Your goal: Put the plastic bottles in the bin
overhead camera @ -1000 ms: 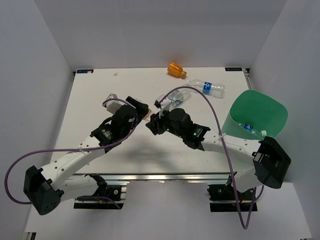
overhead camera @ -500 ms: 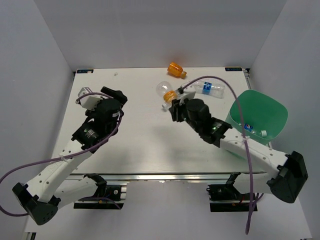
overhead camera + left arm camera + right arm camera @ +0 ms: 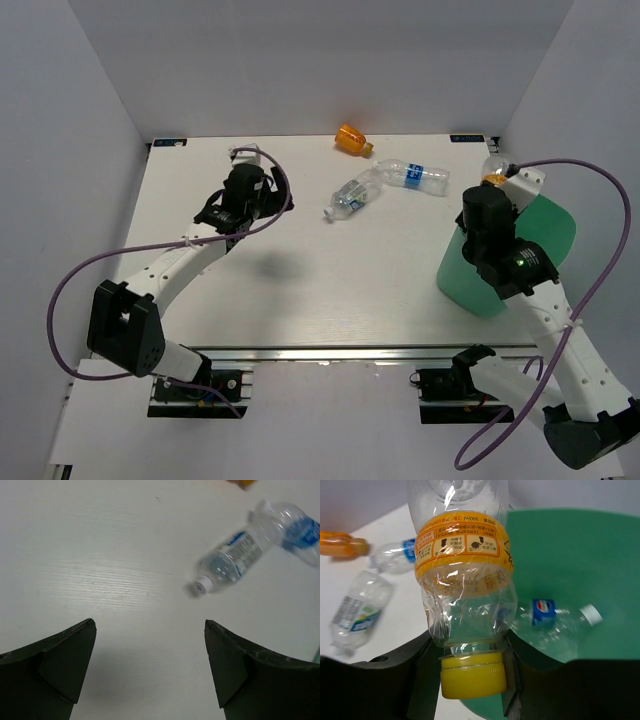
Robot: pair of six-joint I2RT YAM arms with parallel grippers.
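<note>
The green bin (image 3: 465,278) is out of my left gripper's reach, so that gripper should grab the long clear bottle's cap (image 3: 329,213) and hand the bottle to my right gripper.
My right gripper (image 3: 492,190) is shut on the neck of the small clear yellow-capped bottle (image 3: 462,580), holding it at the far left rim of the green bin (image 3: 545,215); the bin's inside shows in the right wrist view (image 3: 580,555). My left gripper (image 3: 149,625) is open and empty above the left-centre of the table, also seen from above (image 3: 243,208). The long clear bottle (image 3: 350,195) lies mid-table, to the right of my left gripper (image 3: 232,562). The clear blue-labelled bottle (image 3: 415,175) lies beside it. The stubby orange bottle (image 3: 352,138) lies at the far edge.
A clear bottle with a blue label and white cap (image 3: 555,612) lies inside the bin. White walls close in the table (image 3: 200,300) on three sides. Purple cables loop off both arms.
My right gripper carried the yellow-capped bottle from mid-table rightward to the bin's rim. My left gripper turned above the left-centre of the table, jaws open.
</note>
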